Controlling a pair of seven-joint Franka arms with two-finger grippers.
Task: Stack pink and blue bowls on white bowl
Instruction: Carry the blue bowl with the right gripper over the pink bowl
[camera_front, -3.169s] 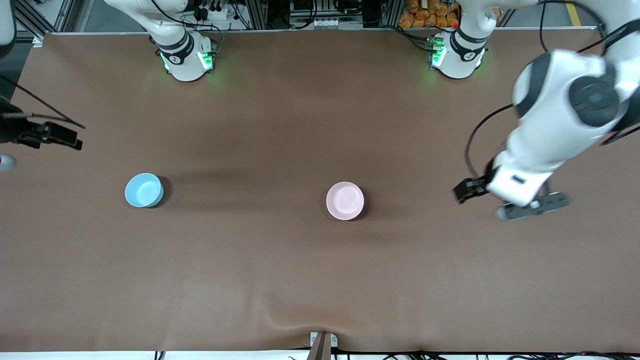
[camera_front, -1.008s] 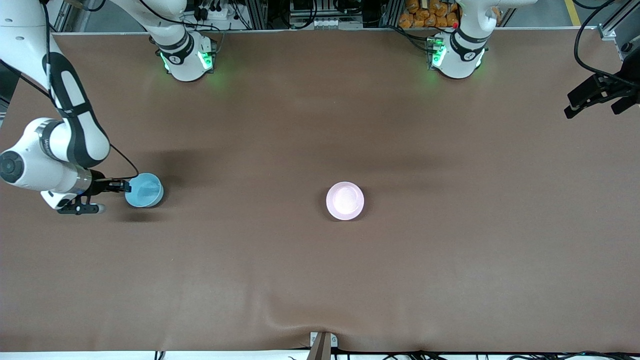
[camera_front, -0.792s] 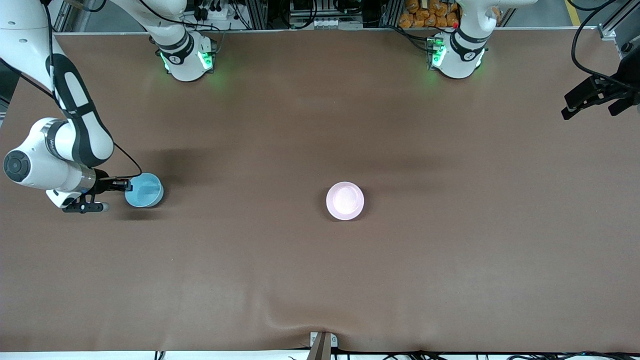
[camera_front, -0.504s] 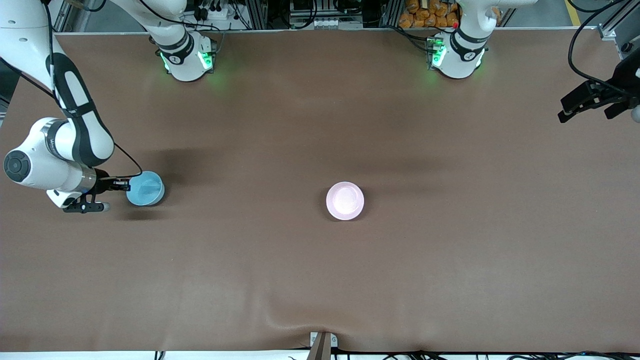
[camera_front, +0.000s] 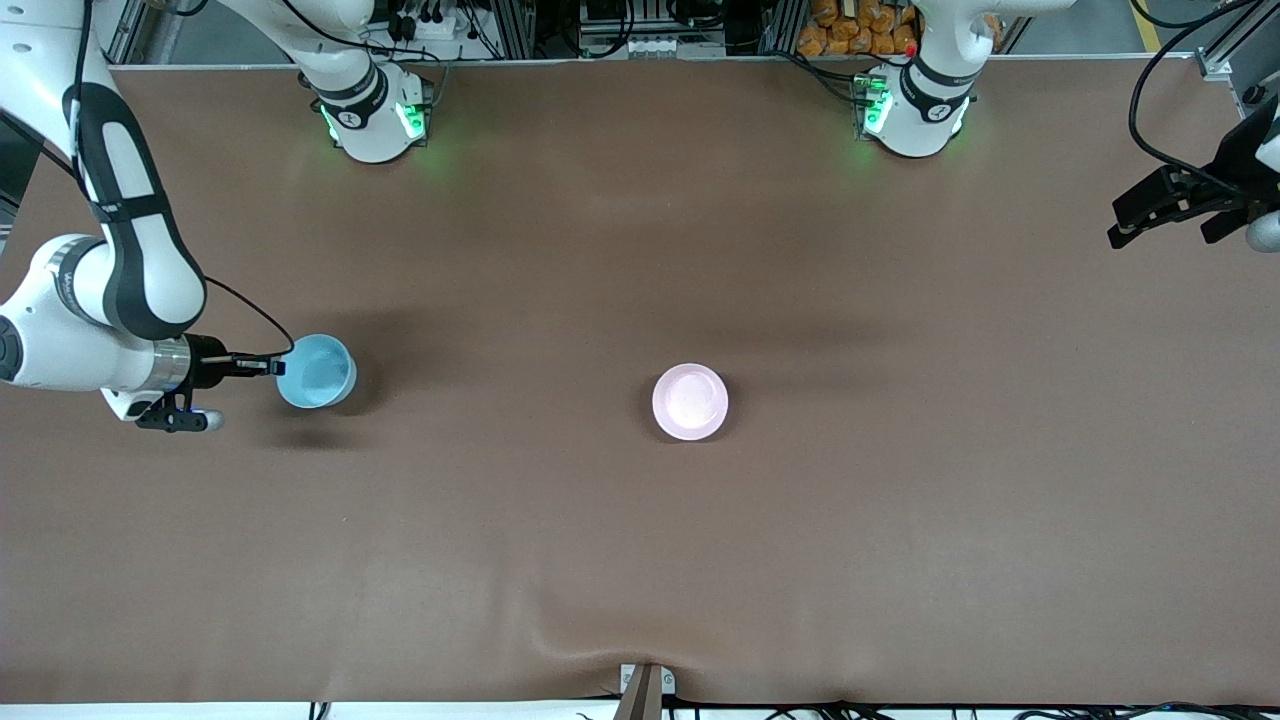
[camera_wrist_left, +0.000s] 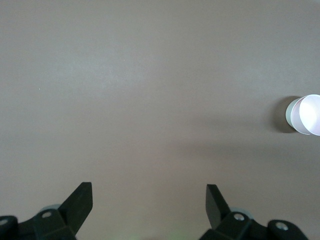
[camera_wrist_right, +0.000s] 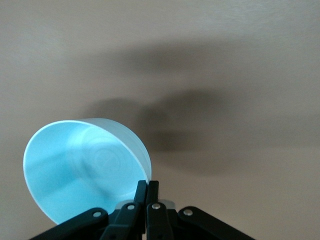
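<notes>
I should keep carrying the blue bowl (camera_front: 319, 371) with my right gripper until it nests in the pink bowl (camera_front: 691, 402), because it hangs by its rim with its opening up, just like the pink bowl.
My right gripper (camera_front: 272, 366) is shut on the rim of the light blue bowl (camera_front: 316, 371) and holds it tilted a little above the table, near the right arm's end. The right wrist view shows the closed fingertips (camera_wrist_right: 148, 184) pinching the blue bowl (camera_wrist_right: 85, 170). The pale pink bowl (camera_front: 690, 401) sits at the middle of the table. In the left wrist view the pink bowl (camera_wrist_left: 310, 114) lies in a pale bowl whose rim (camera_wrist_left: 288, 113) shows beside it; it looks like the white bowl. My left gripper (camera_front: 1120, 222) is open and empty (camera_wrist_left: 148, 189) over the left arm's end.
The brown table mat (camera_front: 640, 550) has a small wrinkle at the edge nearest the front camera (camera_front: 600, 640). Both arm bases (camera_front: 372, 110) stand along the edge farthest from it.
My right gripper closed on the blue bowl's rim, lifted it off the table and shifted it a little toward the pink bowl. My left gripper moved up and outward.
</notes>
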